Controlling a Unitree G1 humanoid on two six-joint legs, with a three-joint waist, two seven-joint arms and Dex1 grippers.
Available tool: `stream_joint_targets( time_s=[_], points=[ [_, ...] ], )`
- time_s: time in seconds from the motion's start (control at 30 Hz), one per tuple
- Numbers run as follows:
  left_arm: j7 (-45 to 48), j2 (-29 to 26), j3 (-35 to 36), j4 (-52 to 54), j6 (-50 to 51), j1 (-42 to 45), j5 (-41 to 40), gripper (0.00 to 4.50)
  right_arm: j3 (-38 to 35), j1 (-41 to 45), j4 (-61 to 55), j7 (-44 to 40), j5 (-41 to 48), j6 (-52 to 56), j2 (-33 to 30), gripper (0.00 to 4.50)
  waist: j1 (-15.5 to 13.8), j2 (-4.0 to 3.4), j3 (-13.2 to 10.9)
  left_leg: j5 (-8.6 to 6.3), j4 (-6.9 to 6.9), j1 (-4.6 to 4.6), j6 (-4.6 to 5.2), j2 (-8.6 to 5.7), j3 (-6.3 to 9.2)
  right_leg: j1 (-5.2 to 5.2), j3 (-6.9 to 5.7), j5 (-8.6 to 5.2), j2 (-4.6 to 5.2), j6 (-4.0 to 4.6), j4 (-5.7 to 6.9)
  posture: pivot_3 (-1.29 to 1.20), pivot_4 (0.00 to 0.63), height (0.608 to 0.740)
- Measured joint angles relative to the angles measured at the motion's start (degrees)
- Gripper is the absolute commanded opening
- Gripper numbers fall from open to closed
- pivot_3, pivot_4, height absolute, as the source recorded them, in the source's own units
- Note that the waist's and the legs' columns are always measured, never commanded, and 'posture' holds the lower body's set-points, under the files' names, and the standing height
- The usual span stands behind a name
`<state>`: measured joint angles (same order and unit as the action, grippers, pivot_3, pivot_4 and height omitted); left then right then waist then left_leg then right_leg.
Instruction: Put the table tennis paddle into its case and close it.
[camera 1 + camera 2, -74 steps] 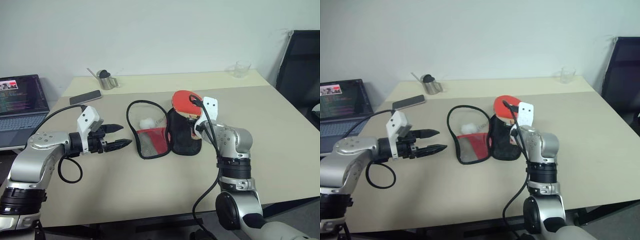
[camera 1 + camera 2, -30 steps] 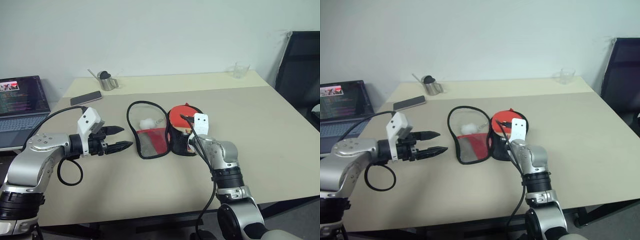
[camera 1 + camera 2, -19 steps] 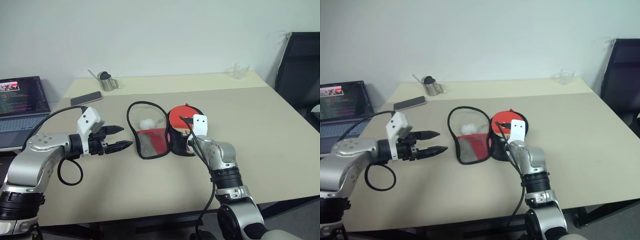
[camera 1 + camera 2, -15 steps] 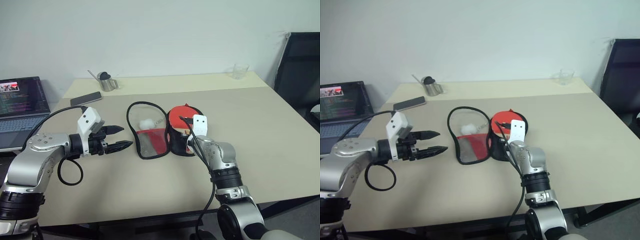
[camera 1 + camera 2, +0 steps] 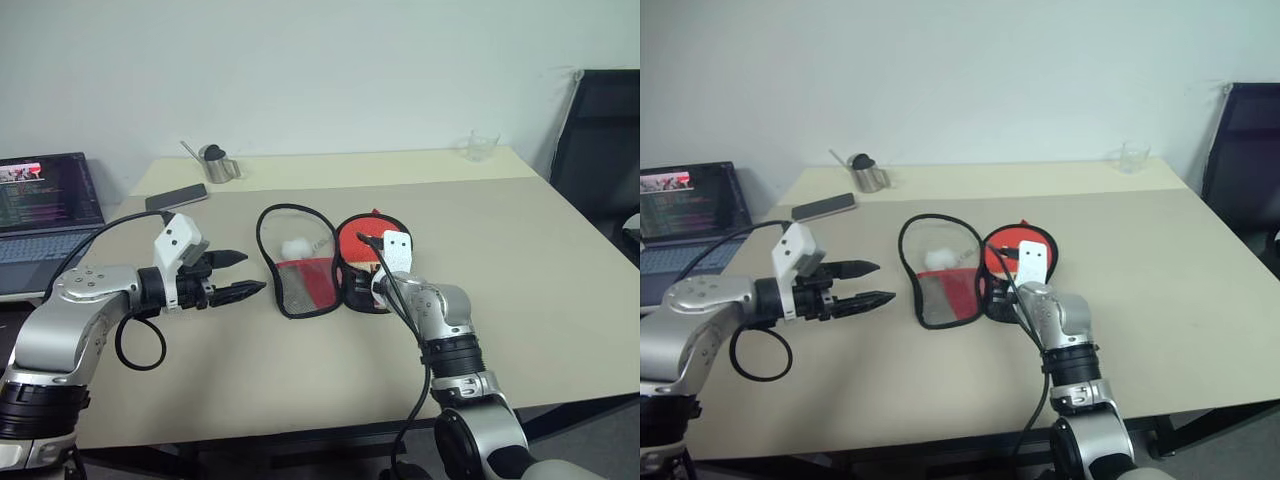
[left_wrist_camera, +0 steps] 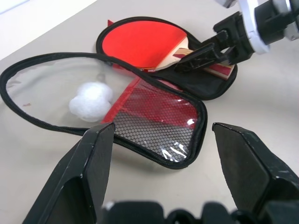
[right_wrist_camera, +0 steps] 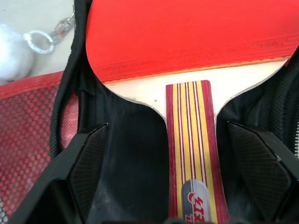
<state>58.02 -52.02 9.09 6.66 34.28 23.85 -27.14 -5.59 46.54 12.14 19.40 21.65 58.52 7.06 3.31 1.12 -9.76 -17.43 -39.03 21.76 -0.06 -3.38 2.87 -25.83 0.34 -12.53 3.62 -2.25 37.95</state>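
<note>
My gripper will fold the flap over the paddle, and the white pom-pom (image 5: 296, 249) will stay behind then, because the flap's clear window (image 5: 293, 226) lies over it.
The case (image 5: 296, 285) lies unzipped on the table, its mesh and red flap (image 6: 154, 123) spread to the left with a white pom-pom (image 6: 91, 99) under its clear window. In the black half (image 7: 126, 154) lies the table tennis paddle (image 7: 187, 32), flat, red face up. Its striped handle (image 7: 194, 140) points toward my right gripper (image 7: 167, 128), which is open with one finger on either side of the handle, not touching it. My left gripper (image 5: 252, 272) hovers open to the left of the case, pointing at the flap.
At the table's far left edge are a laptop (image 5: 45, 200), a phone (image 5: 176, 196) and a small metal jug (image 5: 213, 163). A glass (image 5: 481, 145) stands at the back right. A black chair (image 5: 600, 130) is beyond the right side.
My right gripper lowered the paddle from tilted up to flat in the black half, then opened and let go of the handle. The left arm has not moved.
</note>
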Motion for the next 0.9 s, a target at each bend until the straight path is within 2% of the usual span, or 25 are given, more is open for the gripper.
stream_joint_targets(
  time_s=[0.17,0.33,0.4,0.53,0.6,0.77,0.9],
  points=[
    [-0.7,0.8,0.0,-3.3,-2.2,1.1,1.4,3.64,-2.3,1.0,-6.6,-2.7,1.7,4.6,-1.8,4.47,-0.1,0.0,0.0,0.0,0.0,0.01,0.01,0.0,0.0,-0.01,0.0,0.0,-0.01,0.0,-0.01,0.0,0.15,0.74],
    [-3.7,4.5,0.0,-9.7,-4.0,5.4,2.6,3.64,-0.5,4.6,-11.9,-11.7,2.1,5.3,-10.6,4.47,-0.3,0.0,0.0,-0.05,0.0,0.02,0.09,0.0,0.0,0.01,-0.04,0.0,-0.04,0.0,-0.04,0.0,0.15,0.74],
    [-3.7,5.4,-0.4,-12.0,-4.8,7.7,3.1,3.64,2.0,5.9,-13.6,-19.3,3.9,5.4,-15.0,4.47,-0.2,0.01,0.0,-0.05,0.0,0.02,0.09,0.01,0.0,0.0,-0.03,0.0,-0.08,0.0,-0.06,0.0,0.15,0.74],
    [-2.7,5.4,-3.3,-18.8,-8.6,9.9,6.6,3.64,8.0,2.6,-19.1,-45.6,10.9,4.3,-32.9,4.47,-0.4,0.02,0.0,-0.2,0.0,0.02,0.34,0.04,0.0,0.17,-0.14,0.0,-0.28,-0.01,-0.35,0.0,0.15,0.74],
    [-2.2,5.2,-4.5,-22.7,-9.8,9.7,8.6,3.64,9.0,-2.4,-19.9,-57.3,11.1,-1.3,-41.1,4.47,-0.6,0.04,0.0,-0.26,0.0,0.03,0.45,0.05,0.0,0.25,-0.21,-0.01,-0.28,-0.02,-0.55,0.0,0.15,0.74],
    [-2.3,5.1,-6.1,-27.2,-11.3,10.8,11.8,3.64,8.7,-5.6,-19.8,-72.7,13.4,-7.3,-47.4,4.47,-0.3,0.05,0.0,-0.26,0.0,0.01,0.45,0.14,-0.01,0.25,-0.16,0.01,-0.14,-0.03,-0.54,0.0,0.15,0.74],
    [-2.3,6.4,-6.5,-30.0,-12.2,11.4,13.1,3.64,5.8,-5.6,-19.9,-77.0,15.4,-9.3,-48.6,4.47,-0.7,0.06,0.0,-0.26,-0.02,0.01,0.44,0.14,0.0,0.26,-0.15,0.01,-0.08,-0.02,-0.51,0.0,0.15,0.74]
  ],
)
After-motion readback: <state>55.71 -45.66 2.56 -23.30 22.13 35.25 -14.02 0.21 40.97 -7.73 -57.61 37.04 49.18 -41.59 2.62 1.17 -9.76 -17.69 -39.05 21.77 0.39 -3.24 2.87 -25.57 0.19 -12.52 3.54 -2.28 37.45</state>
